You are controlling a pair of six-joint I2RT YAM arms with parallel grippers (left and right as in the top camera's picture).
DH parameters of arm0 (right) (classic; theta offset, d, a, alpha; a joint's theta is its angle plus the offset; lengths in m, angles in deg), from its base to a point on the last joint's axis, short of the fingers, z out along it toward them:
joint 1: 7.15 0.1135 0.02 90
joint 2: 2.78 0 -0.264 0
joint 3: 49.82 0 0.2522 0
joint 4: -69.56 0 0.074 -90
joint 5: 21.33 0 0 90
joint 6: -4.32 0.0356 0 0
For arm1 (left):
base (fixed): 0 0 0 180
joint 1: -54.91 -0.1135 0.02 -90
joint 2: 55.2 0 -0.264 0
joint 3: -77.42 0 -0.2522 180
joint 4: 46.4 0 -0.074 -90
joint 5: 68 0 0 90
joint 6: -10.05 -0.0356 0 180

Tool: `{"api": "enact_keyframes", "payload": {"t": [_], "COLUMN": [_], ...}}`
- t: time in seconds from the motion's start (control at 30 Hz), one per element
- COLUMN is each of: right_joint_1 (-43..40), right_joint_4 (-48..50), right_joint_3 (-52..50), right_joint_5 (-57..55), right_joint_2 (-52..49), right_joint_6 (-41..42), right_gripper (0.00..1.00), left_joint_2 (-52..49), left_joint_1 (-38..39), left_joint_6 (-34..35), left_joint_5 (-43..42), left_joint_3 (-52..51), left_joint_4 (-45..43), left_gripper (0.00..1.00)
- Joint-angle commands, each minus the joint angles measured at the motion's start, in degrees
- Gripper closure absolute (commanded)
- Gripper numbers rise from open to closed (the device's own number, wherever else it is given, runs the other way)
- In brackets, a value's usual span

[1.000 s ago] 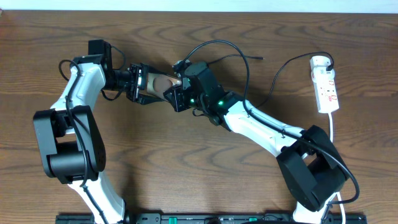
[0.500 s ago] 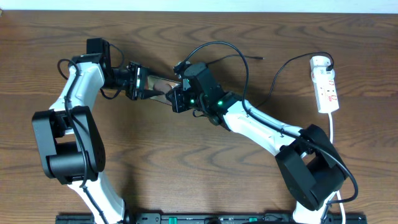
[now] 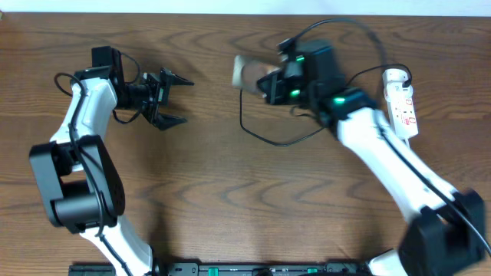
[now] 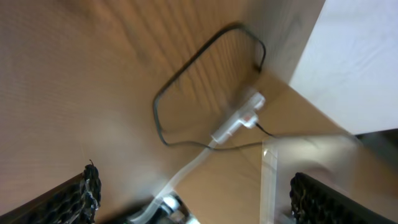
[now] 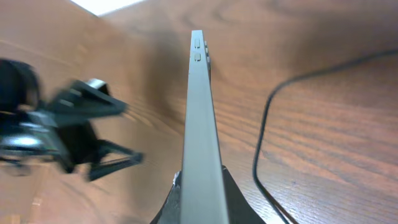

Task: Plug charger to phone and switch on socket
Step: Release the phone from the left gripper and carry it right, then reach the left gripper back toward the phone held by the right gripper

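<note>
The grey phone is filling my right gripper, the gripper closer to the black charger cable (image 3: 281, 144), so my left gripper should grab the phone's loose end (image 3: 242, 70) before plugging in.
My right gripper (image 3: 267, 81) is shut on the grey phone (image 3: 247, 73) and holds it above the table at the back middle, blurred by motion. In the right wrist view the phone (image 5: 200, 118) stands edge-on between the fingers (image 5: 200, 186). The black charger cable (image 3: 276, 143) loops on the table below the phone and shows in both wrist views (image 5: 266, 124) (image 4: 186, 81). I cannot make out its connector tip. The white socket strip (image 3: 403, 103) lies at the far right. My left gripper (image 3: 167, 98) is open and empty at the left (image 4: 193, 199).
The strip's white cord (image 3: 412, 157) runs toward the front right. The white right arm (image 3: 391, 161) crosses the right half of the table. The table's far edge and a white wall lie just behind the phone.
The left gripper let go of the phone and drew back to the left. The right gripper carried the phone right and toward the back, and the cable loop stayed in place on the table.
</note>
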State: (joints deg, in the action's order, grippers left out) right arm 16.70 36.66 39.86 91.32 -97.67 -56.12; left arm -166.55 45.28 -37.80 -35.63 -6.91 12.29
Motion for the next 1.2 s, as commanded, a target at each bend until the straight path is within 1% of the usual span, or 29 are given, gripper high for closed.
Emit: {"api": "enact_keyframes", "payload": {"t": [0.0, 0.07, 0.1, 0.13, 0.2, 0.27, 0.37, 0.47, 0.57, 0.63, 0.7, 0.77, 0.83, 0.93, 1.0, 1.1, 1.13, 1.17], "right_joint_1": [-3.08, -5.49, -6.97, -7.76, -8.61, -9.07, -9.29, -9.18, -9.18, -9.27, -9.35, -9.64, -10.27, -10.49, -10.36, -10.21, -10.16, -9.99], "right_joint_4": [-0.81, -1.40, -1.40, -1.29, -1.18, -0.85, -0.28, 2.67, 8.52, 13.57, 18.12, 20.13, 20.24, 24.11, 30.45, 39.47, 42.36, 42.86], "right_joint_3": [2.14, 2.12, 1.99, 1.90, 1.90, 1.86, 1.31, -0.66, -3.82, -6.54, -9.49, -11.91, -14.53, -18.64, -21.64, -25.24, -26.53, -26.93], "right_joint_5": [10.75, 14.82, 16.83, 16.98, 16.87, 16.39, 13.60, 12.66, 15.98, 18.51, 18.69, 18.71, 19.19, 19.58, 19.82, 20.68, 21.46, 21.90], "right_joint_2": [5.05, 5.29, 5.14, 4.96, 4.81, 4.74, 4.46, 3.28, 1.60, 0.79, 0.46, 0.46, 0.46, 0.46, 0.46, 0.46, 0.46, 0.46], "right_joint_6": [1.97, 5.51, 8.44, 10.38, 12.55, 15.02, 21.09, 26.03, 29.00, 30.95, 32.79, 32.87, 33.31, 36.24, 39.43, 44.50, 45.81, 45.86], "right_gripper": [0.99, 0.99, 0.99, 0.99, 0.99, 0.99, 0.99, 0.99, 0.99, 0.99, 0.99, 0.99, 0.99, 0.99, 0.99, 0.99, 0.99, 0.99], "left_joint_2": [6.12, 8.37, 9.84, 11.04, 13.14, 15.37, 19.08, 21.62, 22.69, 22.99, 23.61, 25.27, 29.14, 35.74, 39.76, 45.59, 47.19, 47.43], "left_joint_1": [1.68, 2.16, 2.45, 2.75, 3.61, 4.83, 7.91, 11.41, 14.16, 15.21, 15.13, 14.34, 13.40, 13.33, 13.86, 14.82, 14.84, 14.86], "left_joint_6": [-9.18, -8.90, -7.39, -5.81, -4.96, -3.72, -3.02, -3.10, -6.95, -8.04, -7.63, -7.58, -6.97, -6.95, -6.97, -6.93, -5.66, -4.90], "left_joint_5": [6.29, 6.27, 6.27, 6.29, 6.47, 10.93, 20.22, 23.45, 23.58, 23.63, 22.38, 19.34, 18.34, 19.26, 19.78, 24.24, 25.07, 24.61], "left_joint_3": [0.98, 0.98, 0.98, 0.94, 0.92, 0.76, -0.46, -2.45, -6.23, -10.43, -15.96, -21.97, -29.07, -36.83, -40.85, -47.17, -50.27, -51.67], "left_joint_4": [-3.26, -5.20, -6.36, -7.32, -8.41, -8.39, -8.70, -10.91, -13.05, -14.23, -17.66, -22.73, -28.30, -35.08, -38.95, -43.95, -48.37, -51.98], "left_gripper": [0.05, 0.05, 0.05, 0.05, 0.05, 0.05, 0.05, 0.05, 0.05, 0.05, 0.05, 0.05, 0.05, 0.05, 0.05, 0.05, 0.05, 0.05]}}
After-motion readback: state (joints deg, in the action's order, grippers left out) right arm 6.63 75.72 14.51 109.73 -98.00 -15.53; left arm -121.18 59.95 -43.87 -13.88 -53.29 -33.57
